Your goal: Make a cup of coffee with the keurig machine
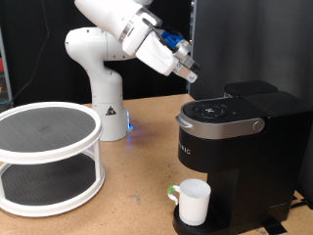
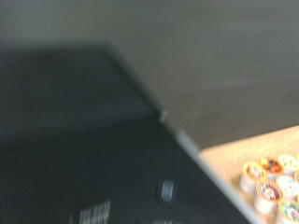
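Next, my gripper moves over the keurig machine, turns to point straight down and goes down towards the power button [image 1: 228, 103], because it is tilted next to the keurig machine's top edge [image 1: 191, 102].
The black keurig machine [image 1: 235, 137] stands at the exterior view's right, its silver-grey lid handle [image 1: 230, 125] down. The white cup [image 1: 194, 201] sits on the drip tray under the spout, handle towards the exterior view's left. My gripper [image 1: 190, 73] hangs in the air just above and to the left of the machine's top, touching nothing. The wrist view is blurred: it shows the machine's dark top [image 2: 84, 140] close up, and no fingers show there. Nothing shows between the fingers in the exterior view.
A white two-tier round rack [image 1: 47, 157] stands at the exterior view's left. The robot's base [image 1: 103, 108] is behind it. Several small pods with coloured tops [image 2: 271, 182] lie on the wooden table [image 1: 137, 186] beyond the machine in the wrist view.
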Controlling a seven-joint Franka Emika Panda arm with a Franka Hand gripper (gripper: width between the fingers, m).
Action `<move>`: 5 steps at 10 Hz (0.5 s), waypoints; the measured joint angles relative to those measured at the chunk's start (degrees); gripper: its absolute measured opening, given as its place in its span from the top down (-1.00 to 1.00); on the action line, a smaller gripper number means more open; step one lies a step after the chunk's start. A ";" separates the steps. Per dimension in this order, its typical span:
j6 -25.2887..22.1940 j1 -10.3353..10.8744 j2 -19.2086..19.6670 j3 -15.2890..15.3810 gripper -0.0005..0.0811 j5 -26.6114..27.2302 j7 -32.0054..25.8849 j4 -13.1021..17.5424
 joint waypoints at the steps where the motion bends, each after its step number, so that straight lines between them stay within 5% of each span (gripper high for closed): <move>1: -0.21 0.63 -0.15 0.04 -0.99 5.40 3.57 0.48; 5: 1.10 3.09 -0.14 0.70 -0.99 31.92 8.83 1.47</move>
